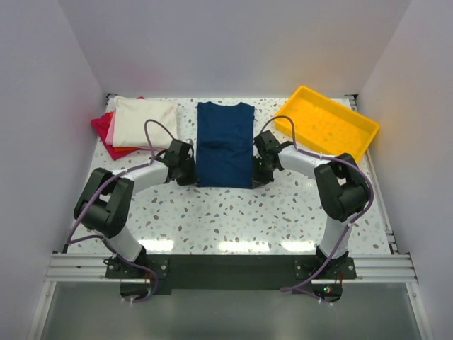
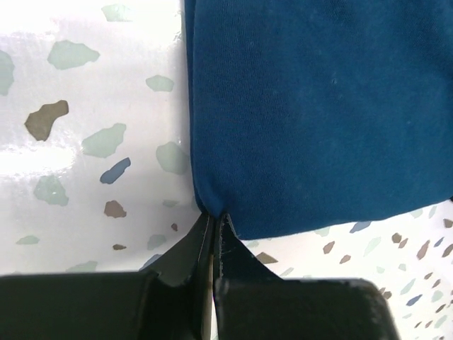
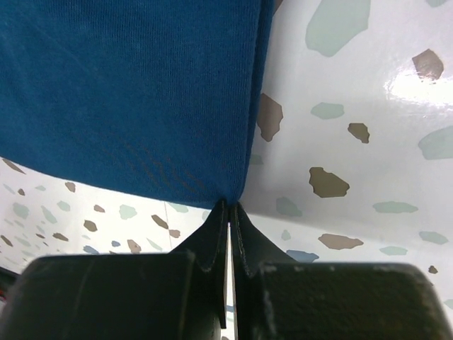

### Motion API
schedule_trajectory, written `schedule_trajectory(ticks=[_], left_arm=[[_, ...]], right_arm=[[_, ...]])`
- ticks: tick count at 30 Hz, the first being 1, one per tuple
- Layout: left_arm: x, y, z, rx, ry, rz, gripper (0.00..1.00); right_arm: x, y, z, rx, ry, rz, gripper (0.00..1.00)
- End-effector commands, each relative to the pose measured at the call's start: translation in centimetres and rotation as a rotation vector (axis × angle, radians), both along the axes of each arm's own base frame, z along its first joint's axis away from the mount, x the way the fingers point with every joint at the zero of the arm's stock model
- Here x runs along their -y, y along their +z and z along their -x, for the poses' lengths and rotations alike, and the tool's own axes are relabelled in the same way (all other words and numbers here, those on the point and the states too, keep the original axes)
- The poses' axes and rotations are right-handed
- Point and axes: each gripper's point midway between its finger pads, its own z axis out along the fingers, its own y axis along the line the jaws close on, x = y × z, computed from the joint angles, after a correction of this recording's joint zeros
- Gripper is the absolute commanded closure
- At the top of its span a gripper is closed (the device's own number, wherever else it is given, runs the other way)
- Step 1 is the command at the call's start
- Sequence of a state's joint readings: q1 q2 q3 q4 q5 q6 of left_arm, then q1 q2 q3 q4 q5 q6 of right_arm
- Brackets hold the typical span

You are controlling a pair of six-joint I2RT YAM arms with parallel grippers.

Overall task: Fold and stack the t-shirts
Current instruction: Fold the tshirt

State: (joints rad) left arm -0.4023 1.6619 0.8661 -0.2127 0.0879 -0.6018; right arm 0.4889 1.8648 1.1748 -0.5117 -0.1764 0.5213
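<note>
The navy blue t-shirt's far end (image 1: 226,108) lies by the table's back edge, so my left gripper and my right gripper should drag the t-shirt nearer before folding.
A navy blue t-shirt (image 1: 224,144) lies folded into a long strip in the middle of the table, print hidden. My left gripper (image 1: 190,175) is shut on its near left corner; in the left wrist view (image 2: 214,216) the cloth (image 2: 318,113) is pinched between the tips. My right gripper (image 1: 258,173) is shut on its near right corner, shown in the right wrist view (image 3: 231,205) with the cloth (image 3: 127,92) bunched at the tips. A stack of folded shirts sits at the back left: cream (image 1: 145,122) on top, pink (image 1: 111,125) and red (image 1: 117,145) below.
A yellow plastic tray (image 1: 327,122) sits at the back right, tilted. The speckled table (image 1: 233,212) runs to white walls at the back and sides. The arm bases stand at the near edge on a black rail.
</note>
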Motion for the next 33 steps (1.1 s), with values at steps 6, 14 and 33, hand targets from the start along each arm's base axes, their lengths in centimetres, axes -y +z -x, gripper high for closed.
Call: schedule_trajectory(ticks=[6, 14, 33], left_arm=[[0.4, 7.9, -0.8, 0.127, -0.089, 0.001, 1.00], [0.6, 11.1, 3.1, 0.105, -0.168, 0.071, 1.00], [2.8, 16.7, 15.2, -0.050, -0.277, 0.312, 1.00]], right_arm=[[2.1, 7.2, -0.4, 0.139, 0.072, 0.071, 1.00], [3.6, 11.4, 2.3, 0.138, 0.110, 0.080, 1.00], [4.3, 18.0, 15.7, -0.022, 0.110, 0.005, 1.00]])
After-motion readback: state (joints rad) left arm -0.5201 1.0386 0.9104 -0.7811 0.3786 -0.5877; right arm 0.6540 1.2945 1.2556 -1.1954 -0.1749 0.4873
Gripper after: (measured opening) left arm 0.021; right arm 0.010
